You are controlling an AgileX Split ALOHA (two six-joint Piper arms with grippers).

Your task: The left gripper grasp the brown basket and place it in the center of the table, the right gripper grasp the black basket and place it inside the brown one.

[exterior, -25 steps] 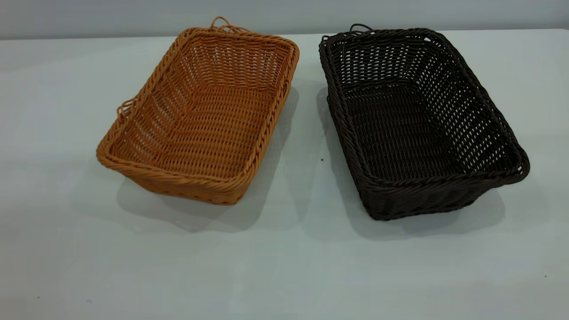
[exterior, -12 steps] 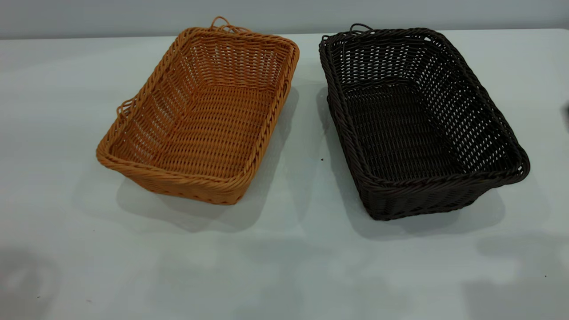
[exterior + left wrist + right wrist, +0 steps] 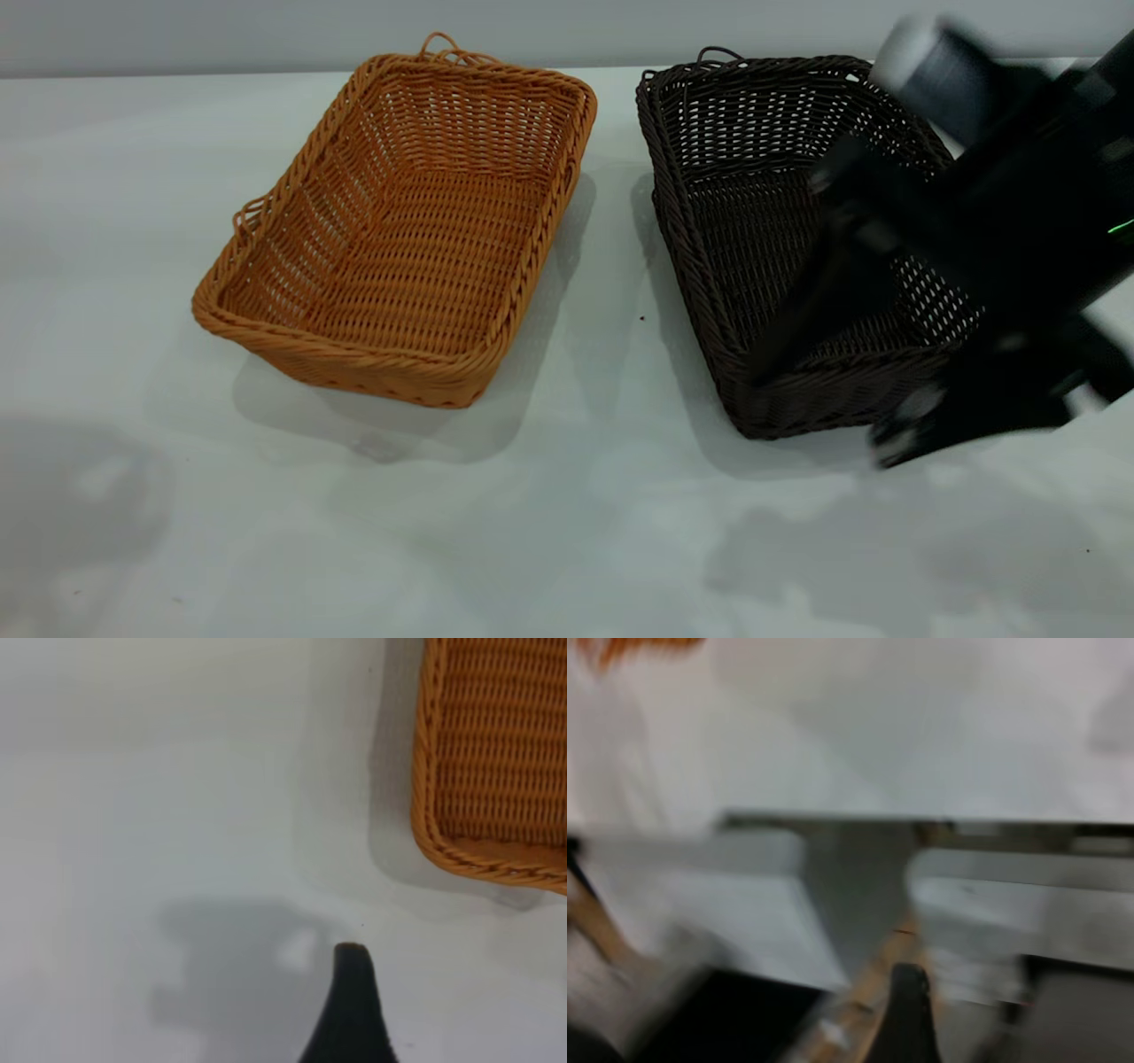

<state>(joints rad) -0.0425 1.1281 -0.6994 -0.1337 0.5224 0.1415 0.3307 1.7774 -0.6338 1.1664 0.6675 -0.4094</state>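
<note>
The right gripper's open fingers are still above the black basket's near rim, so the robot should move them down next until one finger is inside the black basket's near side, then close them.
The brown basket stands on the table at the left, empty. The black basket stands beside it at the right, empty, with a gap between them. My right gripper has come in from the right and hovers, blurred, over the black basket's near right part, fingers apart and holding nothing. My left gripper is outside the exterior view. The left wrist view shows one dark fingertip over bare table, apart from a corner of the brown basket, holding nothing.
The table's far edge runs just behind both baskets. The right arm covers the black basket's right side. A shadow lies on the table at the near left. The right wrist view is smeared.
The right arm has swung in from the right edge and now hangs over the black basket. A shadow has grown at the near left. Both baskets have stayed in place.
</note>
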